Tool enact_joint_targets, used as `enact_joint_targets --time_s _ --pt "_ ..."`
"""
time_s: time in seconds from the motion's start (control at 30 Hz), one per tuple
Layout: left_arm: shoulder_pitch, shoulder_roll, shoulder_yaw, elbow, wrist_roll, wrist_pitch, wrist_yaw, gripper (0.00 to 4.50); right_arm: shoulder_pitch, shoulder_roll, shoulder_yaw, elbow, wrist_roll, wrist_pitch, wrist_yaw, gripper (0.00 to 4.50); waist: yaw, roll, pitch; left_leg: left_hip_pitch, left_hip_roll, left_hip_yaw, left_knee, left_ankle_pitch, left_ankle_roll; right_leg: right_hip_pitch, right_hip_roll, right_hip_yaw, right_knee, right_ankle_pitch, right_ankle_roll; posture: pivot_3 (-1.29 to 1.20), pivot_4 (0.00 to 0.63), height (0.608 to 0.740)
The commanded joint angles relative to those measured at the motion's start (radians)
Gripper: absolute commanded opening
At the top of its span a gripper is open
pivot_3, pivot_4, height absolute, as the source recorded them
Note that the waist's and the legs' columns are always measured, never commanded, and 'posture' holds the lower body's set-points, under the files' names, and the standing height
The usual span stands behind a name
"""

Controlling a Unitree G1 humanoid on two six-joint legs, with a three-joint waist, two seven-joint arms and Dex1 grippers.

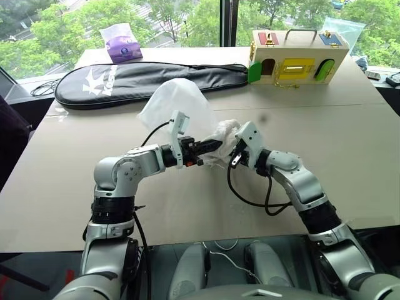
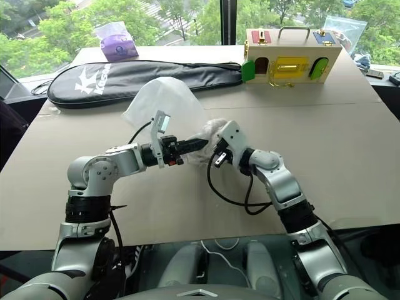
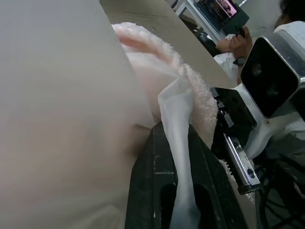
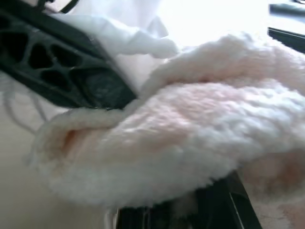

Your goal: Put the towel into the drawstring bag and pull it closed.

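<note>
The towel bulges out [image 1: 225, 132] where the drawstring bag opens, so the robot's left gripper needs to swing the bag up by its opening's edge [image 3: 176, 98] to make the towel settle inside.
The drawstring bag [image 1: 175, 103], a thin semi-sheer white pouch, is held up above the middle of the table. My left gripper [image 1: 212, 145] is shut on a fold of its mouth edge, and the fabric runs between my black fingers [image 3: 157, 191] in the left wrist view. The towel [image 1: 226, 132] is a fluffy white wad at the bag's mouth. It lies against the thin fabric [image 3: 176, 109]. My right gripper [image 1: 230, 142] is shut on the towel [image 4: 190, 124], right beside the left gripper's fingers [image 4: 71, 67]. The bag's cords are hidden.
A long black racket cover [image 1: 150, 78] lies across the far side of the table [image 1: 350, 162]. A purple tissue pack [image 1: 123, 44] sits behind it. A wooden lock box [image 1: 297, 56] stands at the far right. A person's hand [image 3: 238, 43] shows in the left wrist view.
</note>
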Motion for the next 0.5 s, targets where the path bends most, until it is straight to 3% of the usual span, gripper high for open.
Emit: enact_joint_targets --time_s 0.03,0.17,0.5 --pt "-0.029 0.008 -0.038 -0.02 0.012 -0.057 -0.046 0.0 0.005 -0.034 0.045 -0.167 0.061 0.039 0.118 0.02 0.001 0.0 0.0 0.0 0.0 0.0 0.0 0.0 0.0 0.0 0.0 0.0 0.0 0.0 0.0 0.0 0.15 0.74" --pt "-0.017 0.043 -0.1 -0.054 0.049 -0.142 -0.13 0.0 0.012 -0.009 0.009 -0.241 0.114 0.132 0.085 0.02 -0.005 0.0 0.0 0.0 0.0 0.0 0.0 0.0 0.0 0.0 0.001 0.0 0.0 0.0 0.0 0.0 0.15 0.74" --pt "-0.004 0.04 -0.103 -0.091 -0.02 -0.107 -0.18 0.0 -0.01 0.409 -0.401 -0.097 0.382 0.231 -0.327 0.02 0.003 0.0 0.0 0.0 0.001 0.0 0.0 0.0 0.0 0.0 0.0 0.0 0.0 0.0 0.0 0.0 0.15 0.74"
